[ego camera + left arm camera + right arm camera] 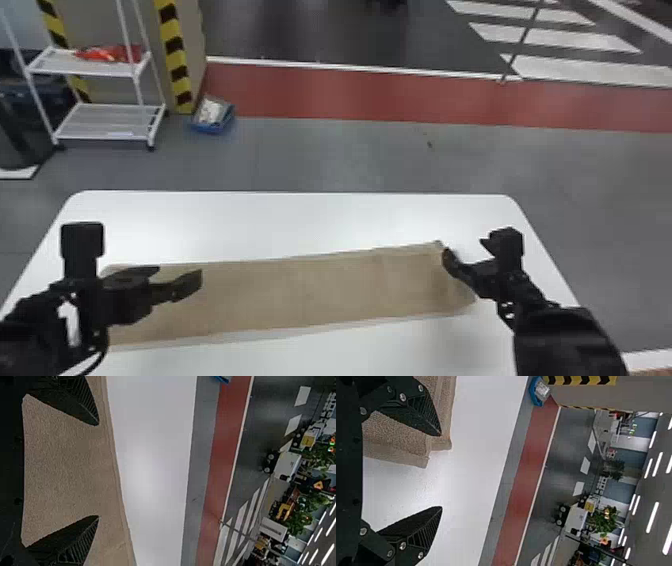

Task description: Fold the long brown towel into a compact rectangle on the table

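My gripper will make the brown towel's end [446, 288] curve up together when it lifts it, while the towel's middle stays flat, because layers lie stacked at the brown towel's corner [428, 452].
The brown towel [310, 290] lies as a long flat strip across the white table, its right end slightly farther back. Over its left end is my left gripper [181, 278], open. In the left wrist view the towel [67, 467] shows between and below the spread fingers of that left gripper [98, 471], with nothing held. My right gripper [465, 255] stands at the towel's right end. Seen from the right wrist, the right gripper [441, 471] is open, one finger over the towel [399, 435] near its layered end corner, the other over bare table.
The white table [280, 220] has a rounded far edge, with bare surface behind and in front of the towel. Beyond it on the floor are a white wire shelf [107, 122] and a blue bin [212, 117].
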